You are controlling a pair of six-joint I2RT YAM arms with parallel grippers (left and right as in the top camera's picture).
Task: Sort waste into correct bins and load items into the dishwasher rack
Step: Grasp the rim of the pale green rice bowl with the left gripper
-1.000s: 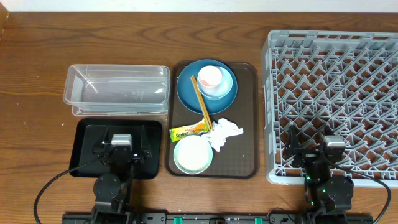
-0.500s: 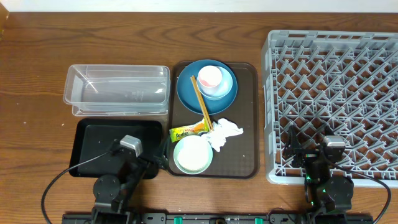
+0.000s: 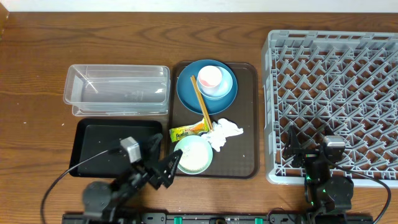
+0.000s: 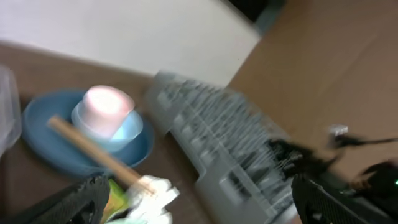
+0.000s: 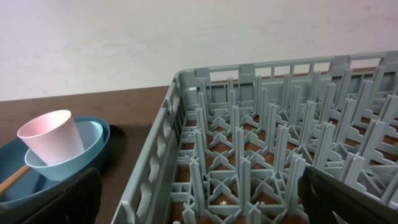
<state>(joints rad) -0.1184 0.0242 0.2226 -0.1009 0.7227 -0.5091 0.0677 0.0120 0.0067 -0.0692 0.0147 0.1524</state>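
Note:
The mint bowl's edge (image 3: 177,150) facing the black tray has my left gripper at it, so my left gripper should go across and take hold of the rim (image 3: 210,158) beside the napkin before it empties the bowl.
On the brown serving tray (image 3: 245,124) a dark blue plate (image 3: 186,93) holds a light blue bowl (image 3: 225,87) with a pink cup (image 3: 209,76) in it. Wooden chopsticks (image 3: 201,102) lie across the plate. A white napkin (image 3: 224,132), a yellow-green wrapper (image 3: 186,131) and a pale mint bowl (image 3: 194,154) lie nearer. My left gripper (image 3: 169,163) is open and empty at the mint bowl's left edge. Its blurred wrist view shows the cup (image 4: 106,106) and napkin (image 4: 152,196). My right gripper (image 3: 309,152) is open and empty over the front edge of the grey rack (image 3: 336,74). There are white rice grains in the mint bowl.
A clear tub (image 3: 118,90) stands at the back left, with a black tray (image 3: 99,140) in front of it. The right wrist view shows the rack's pegs (image 5: 280,143) and the pink cup (image 5: 50,140) to the left.
My left arm has swung right, from over the black tray to the mint bowl's left side. My right arm has not moved.

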